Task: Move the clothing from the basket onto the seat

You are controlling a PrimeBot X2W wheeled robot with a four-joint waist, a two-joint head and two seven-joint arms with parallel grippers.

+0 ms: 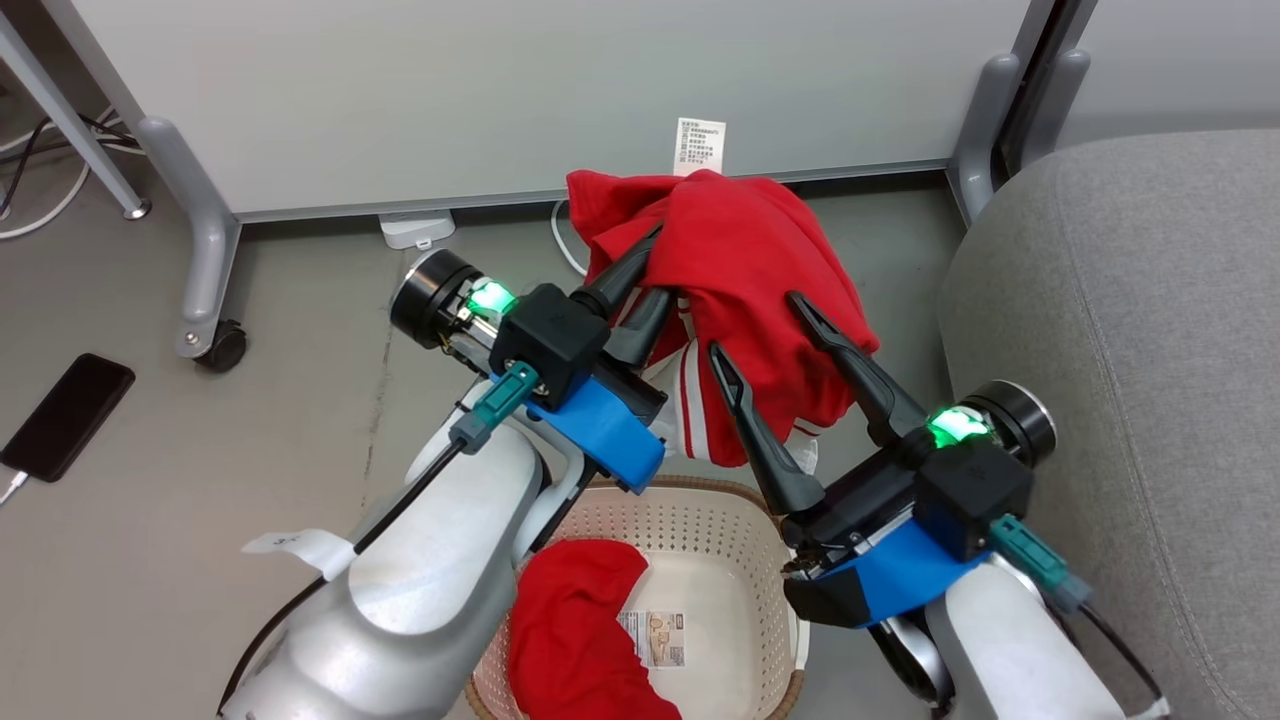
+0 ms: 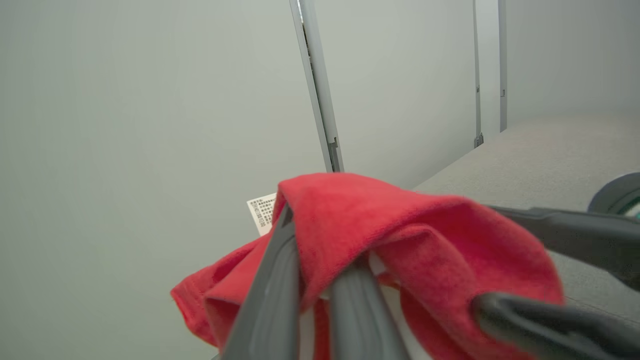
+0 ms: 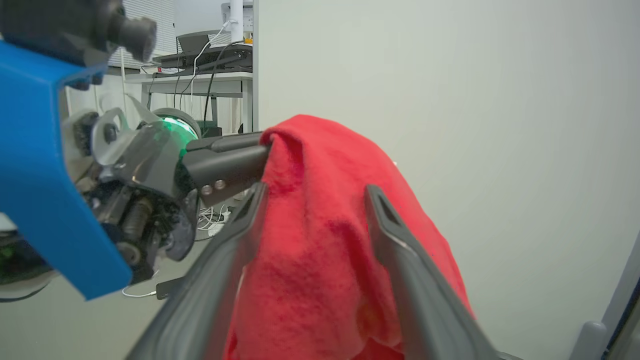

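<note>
My right gripper will take the red garment (image 1: pixel 768 294) from my left gripper and lower it onto the seat, where it will sink into a crumpled heap, as it droops from my left gripper's fingers in loose folds (image 1: pixel 680 240).
A red garment of the clothing (image 1: pixel 740 270) hangs in the air above the far end of the basket (image 1: pixel 700 497), a white tag sticking up from it. My left gripper (image 1: pixel 660 266) is shut on its upper left fold; in the left wrist view the cloth (image 2: pixel 410 225) drapes over the closed fingers (image 2: pixel 272 295). My right gripper (image 1: pixel 755 325) stands open at the garment's right side, and in the right wrist view the cloth (image 3: pixel 320 250) lies between its spread fingers (image 3: pixel 400 250). Another red garment (image 1: pixel 575 630) lies inside the basket. The grey seat (image 1: pixel 1130 350) is at the right.
A white partition (image 1: pixel 500 90) on castor feet (image 1: pixel 215 340) stands behind the basket. A black phone (image 1: pixel 65 415) on a cable lies on the floor at the left. A white cable (image 1: pixel 565 240) runs under the partition. A label sticker (image 1: pixel 652 638) shows on the basket's bottom.
</note>
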